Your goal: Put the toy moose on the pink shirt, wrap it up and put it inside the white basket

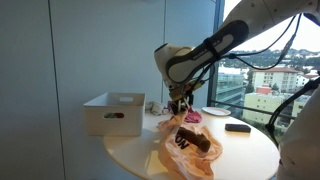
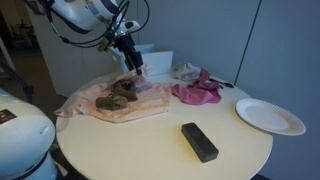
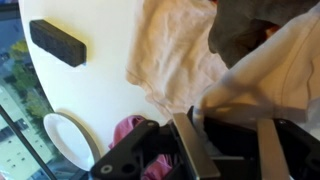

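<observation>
The pink shirt's lifted edge [image 2: 137,76] is pinched in my gripper close beside the toy moose [image 2: 115,101], so I should keep lowering it toward the moose until the shirt's fold rests there, and then let go.
The brown toy moose [image 1: 195,140] [image 2: 118,97] lies on the pale pink shirt [image 1: 185,160] [image 2: 145,106], which is spread on the round white table and hangs over its edge. My gripper [image 1: 180,103] [image 2: 133,70] is at the shirt's edge nearest the white basket [image 1: 113,115] [image 2: 160,62]. In the wrist view the shirt [image 3: 180,50] runs up between my fingers [image 3: 228,140], pinched and slightly lifted, and the moose [image 3: 245,30] is a dark shape beyond.
A magenta cloth [image 1: 190,118] [image 2: 197,92] [image 3: 125,130] lies bunched near the basket. A white plate [image 1: 215,112] [image 2: 270,115] [image 3: 68,140] and a black block [image 1: 237,127] [image 2: 199,141] [image 3: 57,42] rest on the table [image 2: 130,150]. A window wall stands behind.
</observation>
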`<action>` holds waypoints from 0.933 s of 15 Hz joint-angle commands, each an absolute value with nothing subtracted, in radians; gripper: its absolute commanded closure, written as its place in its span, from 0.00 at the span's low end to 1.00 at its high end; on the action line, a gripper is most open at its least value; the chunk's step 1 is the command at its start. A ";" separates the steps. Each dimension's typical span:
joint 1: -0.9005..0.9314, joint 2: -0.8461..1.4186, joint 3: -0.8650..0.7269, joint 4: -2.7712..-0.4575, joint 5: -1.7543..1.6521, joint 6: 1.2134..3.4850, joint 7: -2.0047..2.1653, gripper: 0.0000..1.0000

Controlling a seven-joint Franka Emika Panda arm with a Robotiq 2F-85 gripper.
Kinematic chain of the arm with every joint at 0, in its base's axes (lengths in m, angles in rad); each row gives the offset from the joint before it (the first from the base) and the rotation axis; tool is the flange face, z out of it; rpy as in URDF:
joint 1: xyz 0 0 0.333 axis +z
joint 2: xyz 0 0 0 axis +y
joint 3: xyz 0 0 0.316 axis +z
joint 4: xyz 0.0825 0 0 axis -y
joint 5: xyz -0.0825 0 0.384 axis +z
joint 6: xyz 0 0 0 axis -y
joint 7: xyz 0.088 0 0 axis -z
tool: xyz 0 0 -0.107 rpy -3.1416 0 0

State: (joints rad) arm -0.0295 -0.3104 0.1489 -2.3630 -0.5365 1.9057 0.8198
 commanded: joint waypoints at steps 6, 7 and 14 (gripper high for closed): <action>-0.067 -0.120 0.130 -2.401 -0.533 1.739 1.198 0.75; -0.057 -0.095 0.127 -2.380 -0.507 1.694 1.219 0.75; 0.011 -0.168 0.141 -2.279 -0.428 1.499 1.516 0.23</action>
